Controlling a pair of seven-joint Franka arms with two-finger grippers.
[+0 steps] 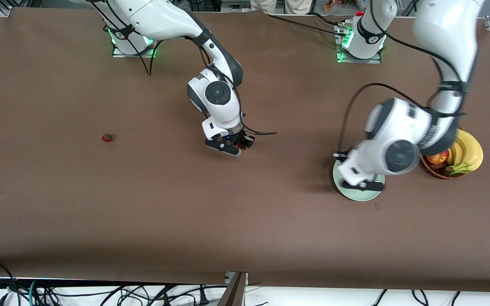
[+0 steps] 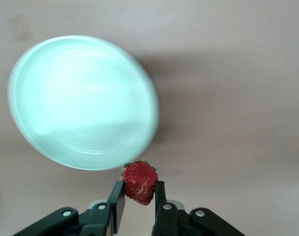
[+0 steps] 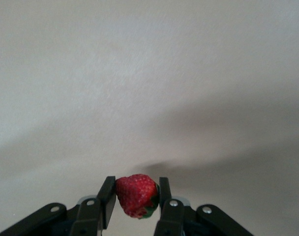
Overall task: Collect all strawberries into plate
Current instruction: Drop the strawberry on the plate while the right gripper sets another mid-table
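The plate (image 1: pixel 361 196) is under my left arm, far from my right gripper. Next, my right gripper puts its strawberry (image 1: pixel 239 146) down in the middle of the table so my left gripper can get it.
My left gripper (image 2: pixel 139 194) is shut on a strawberry (image 2: pixel 139 182) and holds it in the air at the rim of the pale mint-green plate (image 2: pixel 83 103), which has nothing on it. In the front view the left gripper (image 1: pixel 362 183) hangs over the plate (image 1: pixel 357 194). My right gripper (image 3: pixel 134 196) is shut on a second strawberry (image 3: pixel 136 195) a little above bare table; in the front view it (image 1: pixel 240 144) is over the middle of the table. A third strawberry (image 1: pixel 107 137) lies on the table toward the right arm's end.
A brown wicker basket (image 1: pixel 440 173) with a red apple (image 1: pixel 437 158) and bananas (image 1: pixel 466 153) stands beside the plate, toward the left arm's end. Cables trail along the table edge nearest the front camera.
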